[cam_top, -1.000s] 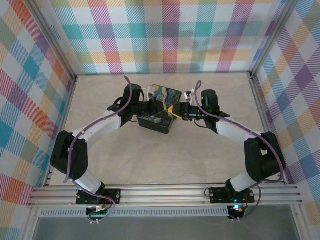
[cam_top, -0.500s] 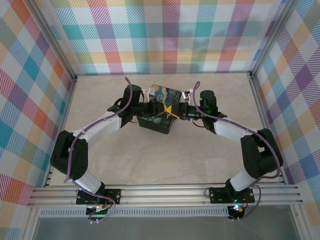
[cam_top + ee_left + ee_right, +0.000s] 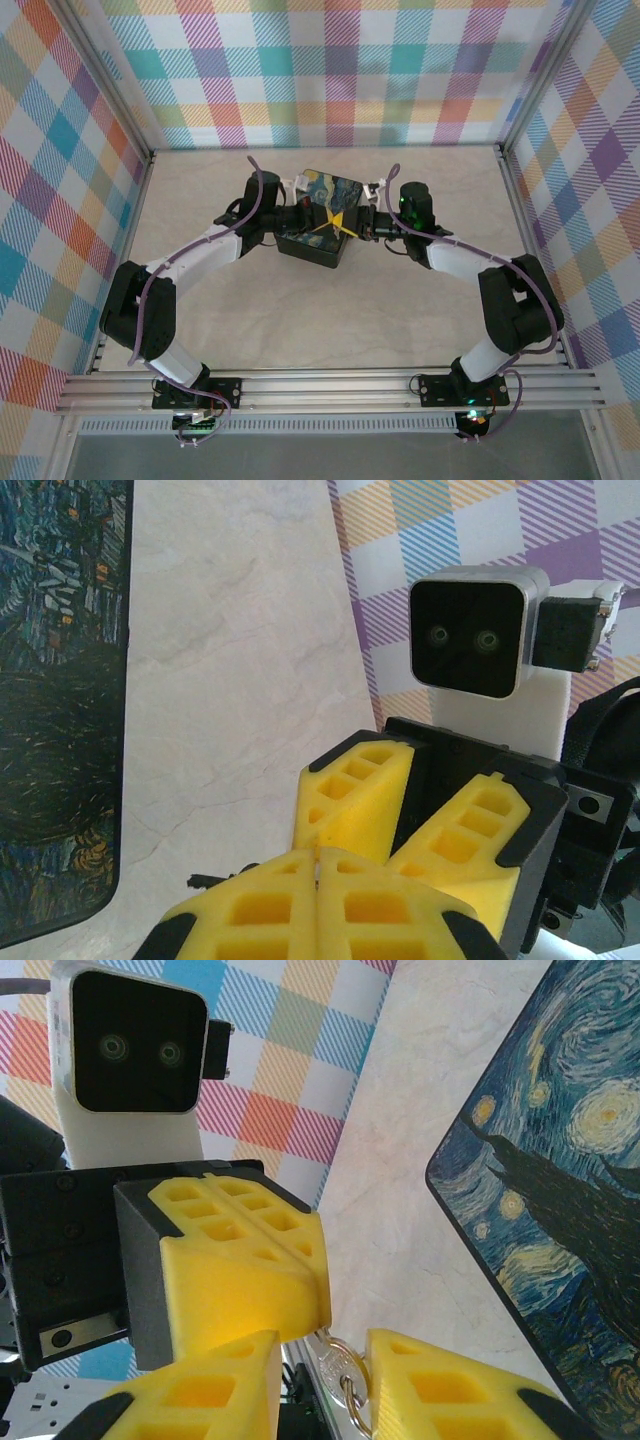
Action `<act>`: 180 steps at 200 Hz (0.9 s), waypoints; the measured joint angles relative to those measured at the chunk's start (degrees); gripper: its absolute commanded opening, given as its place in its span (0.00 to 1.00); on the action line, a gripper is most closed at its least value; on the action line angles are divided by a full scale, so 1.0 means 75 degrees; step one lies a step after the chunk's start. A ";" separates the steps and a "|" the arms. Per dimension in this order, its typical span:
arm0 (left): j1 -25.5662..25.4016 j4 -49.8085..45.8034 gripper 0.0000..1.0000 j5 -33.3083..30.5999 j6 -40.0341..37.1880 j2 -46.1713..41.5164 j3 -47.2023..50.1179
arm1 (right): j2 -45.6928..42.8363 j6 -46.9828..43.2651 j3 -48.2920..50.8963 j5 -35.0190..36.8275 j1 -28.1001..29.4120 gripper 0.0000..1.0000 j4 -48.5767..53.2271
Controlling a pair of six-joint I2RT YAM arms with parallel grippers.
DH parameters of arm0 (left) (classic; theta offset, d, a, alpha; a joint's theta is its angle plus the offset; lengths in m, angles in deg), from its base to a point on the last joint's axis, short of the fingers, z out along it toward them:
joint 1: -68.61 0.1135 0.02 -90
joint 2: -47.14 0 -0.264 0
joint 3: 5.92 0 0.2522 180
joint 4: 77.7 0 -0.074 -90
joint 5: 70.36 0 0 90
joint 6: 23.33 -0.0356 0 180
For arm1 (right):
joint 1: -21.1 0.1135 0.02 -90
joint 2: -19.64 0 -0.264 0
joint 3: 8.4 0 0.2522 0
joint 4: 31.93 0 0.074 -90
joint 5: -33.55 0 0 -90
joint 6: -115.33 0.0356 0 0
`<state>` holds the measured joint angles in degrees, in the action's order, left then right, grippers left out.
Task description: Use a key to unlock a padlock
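The robot's left gripper covers the key's shank (image 3: 321, 1337) and the box lies crooked, so next the right gripper takes the key's head (image 3: 343, 1366) before the left gripper turns the box.
My two grippers meet tip to tip above the Starry-Night box (image 3: 332, 190). In the right wrist view a small silvery key (image 3: 343, 1368) with a ring on its head hangs between the fingers of my right gripper (image 3: 322, 1355). Those fingers stand apart, with a gap on the key's left. The key's shank runs up into the tip of my left gripper (image 3: 322, 1305), whose yellow fingers are pressed together. My left gripper (image 3: 320, 862) looks shut in its own view too. A thin dark bit (image 3: 205, 881) sticks out beside it, and I cannot tell what it is. The padlock is hidden.
The box (image 3: 50, 680) lies left of the left fingers and right of the right ones (image 3: 560, 1160). It sits at the back middle of the pale tabletop (image 3: 330, 320). Plaid walls (image 3: 330, 70) close the back and both sides.
My right gripper has moved a little left toward the left one, and its jaws have narrowed around the key's head. The left arm has held still.
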<state>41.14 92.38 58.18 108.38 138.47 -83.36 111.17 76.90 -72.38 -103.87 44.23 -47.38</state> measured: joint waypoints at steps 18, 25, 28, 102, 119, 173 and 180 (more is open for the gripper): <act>0.0023 0.0128 0.00 0.0067 0.0093 -0.0029 0.0076 | 0.0044 0.0096 0.0052 -0.0032 -0.0006 0.18 -0.0125; 0.0035 0.0143 0.00 0.0085 0.0111 -0.0044 0.0087 | 0.0055 0.0131 0.0070 -0.0052 -0.0006 0.17 -0.0192; 0.0035 0.0146 0.00 0.0099 0.0125 -0.0058 0.0090 | 0.0061 0.0169 0.0076 -0.0070 -0.0006 0.16 -0.0219; 0.0181 0.0627 0.00 0.0283 0.0475 -0.0172 0.0233 | 0.0391 0.0938 0.0146 -0.0428 -0.0029 0.00 -0.1649; 0.0184 0.0749 0.00 0.0318 0.0533 -0.0181 0.0286 | 0.0446 0.1125 0.0192 -0.0493 -0.0038 0.00 -0.1944; 0.0187 0.0731 0.45 0.0210 0.0493 -0.0192 0.0323 | 0.0356 0.1102 0.0239 -0.0472 -0.0020 0.00 -0.1877; 0.0189 0.0624 0.51 0.0125 0.0472 -0.0192 0.0323 | 0.0262 0.0953 0.0239 -0.0440 -0.0003 0.00 -0.1623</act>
<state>42.57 97.05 59.12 111.93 137.02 -80.93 113.13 84.05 -70.59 -107.17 44.21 -59.56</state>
